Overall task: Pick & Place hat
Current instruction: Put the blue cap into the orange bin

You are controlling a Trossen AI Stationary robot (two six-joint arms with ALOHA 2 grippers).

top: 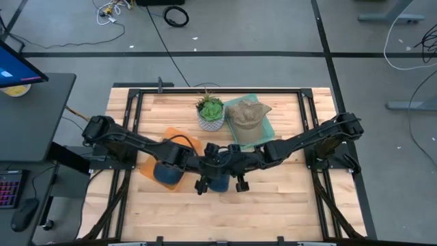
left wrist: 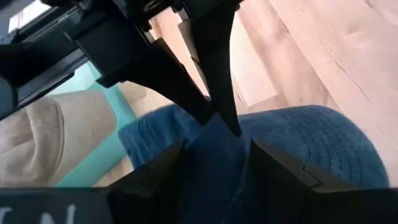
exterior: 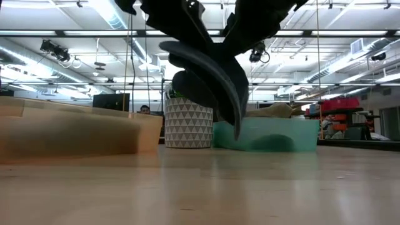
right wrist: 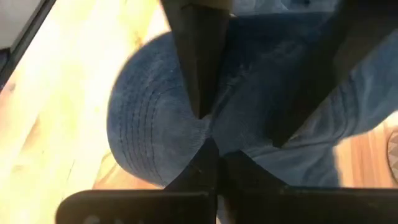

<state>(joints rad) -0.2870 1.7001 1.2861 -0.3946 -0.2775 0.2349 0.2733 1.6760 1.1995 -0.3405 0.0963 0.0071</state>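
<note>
Only the robot's right gripper is closed on the dark blue hat [top: 218,183], so the left gripper should close on it next, before the right gripper opens and moves away and the left gripper puts the hat in the orange tray [top: 149,168].
A dark blue hat [top: 166,175] hangs in the air between my two grippers over the table's middle. In the low view it [exterior: 212,69] is clear of the wood, brim drooping. My left gripper [top: 203,169] reaches in from the table's left and is not yet shut on the hat [left wrist: 311,149]. My right gripper [top: 223,164] comes from the right, its tips meeting the left ones, and is shut on the same hat [right wrist: 149,118]. A beige hat [top: 247,115] lies in a teal tray [top: 268,126] by the far edge. My left gripper [left wrist: 214,171] has a thick raised fold of the hat's cloth [left wrist: 211,146] between its two fingers, which stand a little apart. The hat is lifted clear and sags below. My right gripper [right wrist: 211,158] pinches a small fold of the blue cloth [right wrist: 208,130] at its fingertips, right beside the left fingers [right wrist: 196,68]. It comes from the opposite side; the stitched brim [right wrist: 137,130] hangs past it.
An orange tray [top: 171,140] lies under the left arm, left of centre. A white patterned pot with a green plant [top: 210,113] stands between the trays near the far edge. Bare wood [top: 273,205] stretches along the near side. A black frame [top: 205,89] rims the table.
</note>
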